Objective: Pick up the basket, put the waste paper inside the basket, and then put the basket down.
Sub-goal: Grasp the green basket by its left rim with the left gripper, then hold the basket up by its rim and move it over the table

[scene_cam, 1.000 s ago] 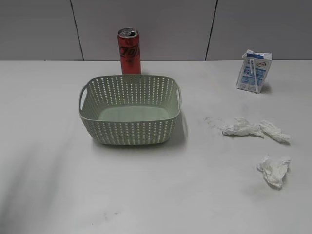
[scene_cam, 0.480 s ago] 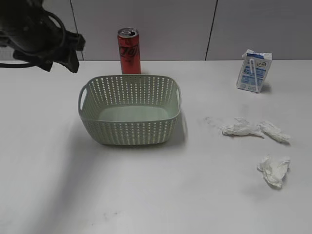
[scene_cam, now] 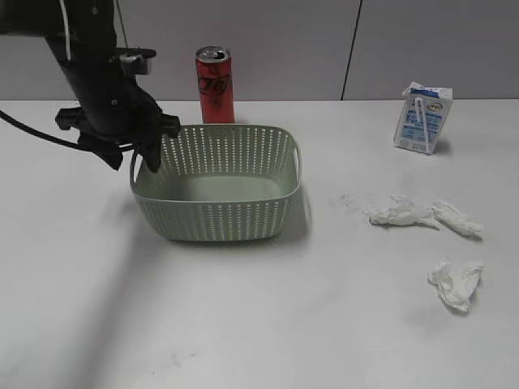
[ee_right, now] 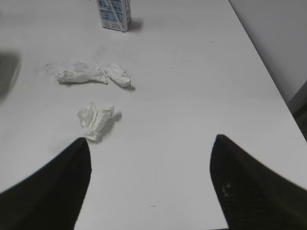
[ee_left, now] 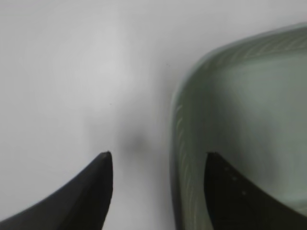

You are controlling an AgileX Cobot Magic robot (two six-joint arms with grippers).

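My gripper will lift the basket (scene_cam: 216,191) by an end, and the basket will stay nearly level, since it is empty and the fingers will pinch its rim tightly.
The sage-green basket (scene_cam: 215,182) stands on the white table. My left gripper (scene_cam: 132,159) is open and hangs over the basket's left end. In the left wrist view the gripper (ee_left: 156,155) straddles the basket's rim (ee_left: 176,139), one finger outside over the table, the other over the inside. Three wads of waste paper lie on the right: two side by side (scene_cam: 401,212) (scene_cam: 456,217) and one nearer (scene_cam: 456,282). My right gripper (ee_right: 149,141) is open and empty above bare table, with the wads (ee_right: 79,73) (ee_right: 118,74) (ee_right: 96,120) ahead to its left. It is out of the exterior view.
A red drink can (scene_cam: 215,85) stands just behind the basket. A blue-and-white carton (scene_cam: 423,117) stands at the back right, also in the right wrist view (ee_right: 114,13). The table's right edge (ee_right: 261,67) runs near the right gripper.
My left arm has come into view from the upper left and moved down and right. Its gripper is now over the basket's left rim. The basket and paper have not moved.
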